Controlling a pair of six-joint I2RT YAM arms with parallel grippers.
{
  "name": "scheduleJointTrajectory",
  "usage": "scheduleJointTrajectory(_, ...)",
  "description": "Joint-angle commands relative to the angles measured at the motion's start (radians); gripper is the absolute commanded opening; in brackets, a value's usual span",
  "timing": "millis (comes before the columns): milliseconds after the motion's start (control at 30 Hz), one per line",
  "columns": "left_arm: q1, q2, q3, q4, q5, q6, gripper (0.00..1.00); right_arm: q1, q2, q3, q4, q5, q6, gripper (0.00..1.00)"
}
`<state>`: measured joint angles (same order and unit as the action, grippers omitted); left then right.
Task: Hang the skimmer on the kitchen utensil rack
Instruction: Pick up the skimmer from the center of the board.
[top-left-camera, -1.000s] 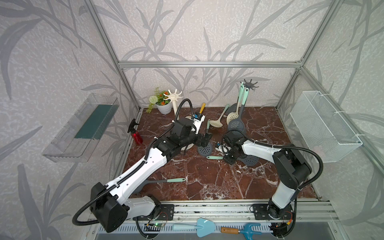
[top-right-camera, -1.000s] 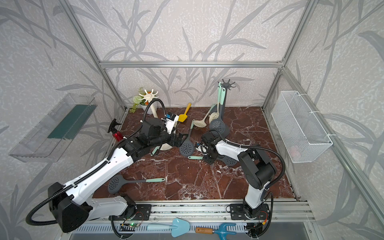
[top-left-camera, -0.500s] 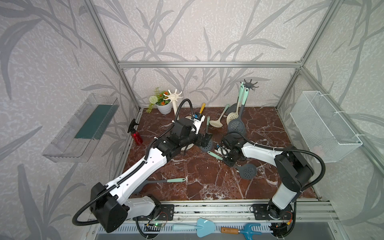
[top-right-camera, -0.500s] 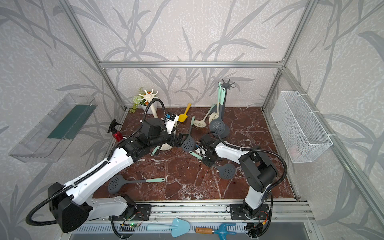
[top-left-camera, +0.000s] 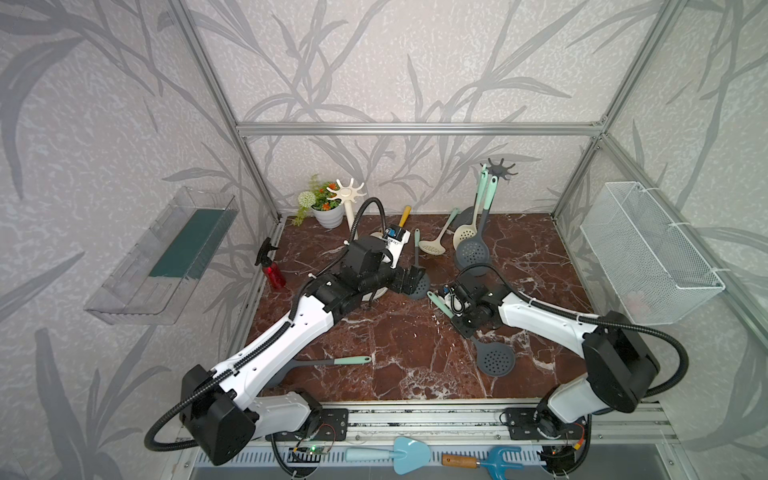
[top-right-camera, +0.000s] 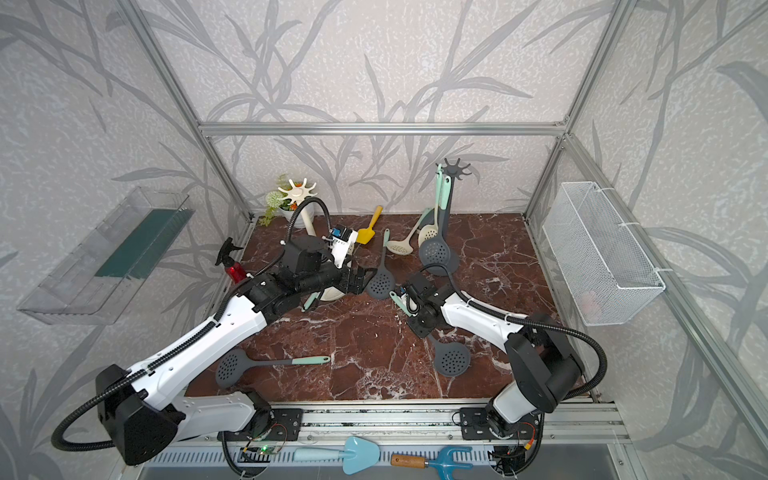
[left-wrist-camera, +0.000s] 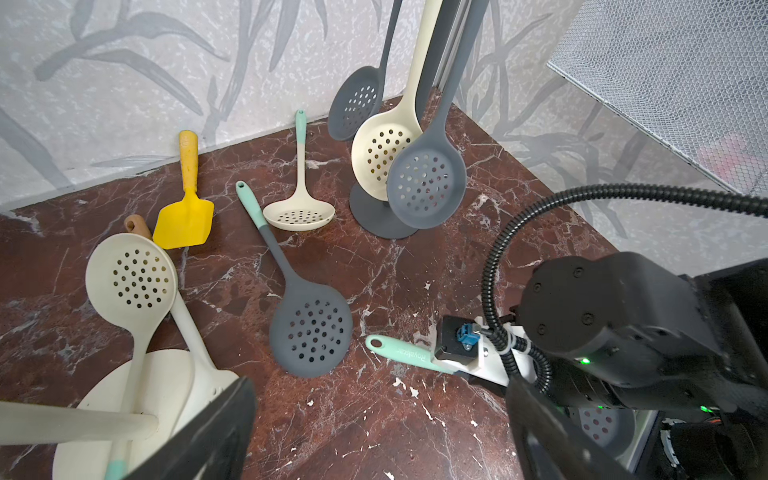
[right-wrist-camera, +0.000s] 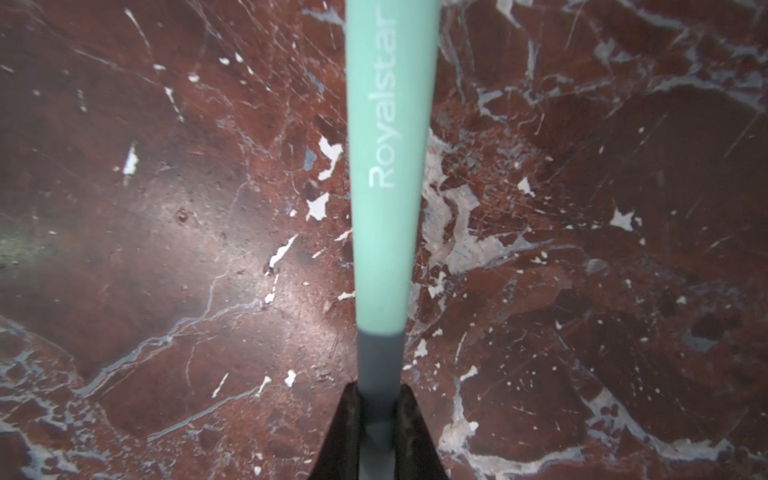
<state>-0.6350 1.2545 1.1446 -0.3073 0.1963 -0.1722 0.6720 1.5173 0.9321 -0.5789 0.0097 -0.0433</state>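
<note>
My left gripper should take hold of the mint handle's end (top-right-camera: 393, 295) before my right gripper regrips closer to the skimmer's head, because my right gripper is holding the skimmer flat by its shaft (top-right-camera: 432, 340).
My right gripper (top-left-camera: 465, 328) is shut on the grey shaft of a skimmer (top-left-camera: 494, 361) with a mint handle. The right wrist view shows both fingers (right-wrist-camera: 351, 419) clamped on that shaft, the handle (right-wrist-camera: 390, 166) running out over the marble. The perforated head (top-right-camera: 452, 358) points toward the front. A dark grey utensil rack (top-left-camera: 500, 168) stands at the back with several skimmers hanging on it. A cream rack (top-left-camera: 347, 195) stands at the back left. My left gripper (top-left-camera: 409, 280) is open and holds nothing, with bare table between its fingers (left-wrist-camera: 216, 436).
Another grey skimmer (left-wrist-camera: 309, 328) lies just ahead of my left gripper. A cream skimmer (top-left-camera: 432, 245) and a yellow spatula (top-left-camera: 405, 216) lie near the back. One more skimmer (top-right-camera: 232, 365) lies at the front left. A red spray bottle (top-left-camera: 274, 274) stands left, a wire basket (top-left-camera: 648, 249) hangs right.
My right gripper has closed on the skimmer's shaft, and the skimmer has swung so that its head now lies toward the front. My left arm has stayed still.
</note>
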Motion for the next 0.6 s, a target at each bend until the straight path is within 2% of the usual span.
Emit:
scheduleJointTrajectory(0, -0.003, -0.013, 0.027, 0.01, 0.02, -0.013, 0.92, 0.002, -0.074, -0.026, 0.042, 0.044, 0.051, 0.0)
scheduleJointTrajectory(367, -0.024, 0.006, 0.007, 0.065, 0.091, -0.082, 0.92, 0.027, -0.309, -0.158, 0.292, 0.072, 0.141, 0.0)
scheduleJointTrajectory(567, -0.079, 0.0, -0.01, 0.099, 0.113, -0.12, 0.9, 0.097, -0.447, -0.218, 0.421, 0.197, 0.206, 0.02)
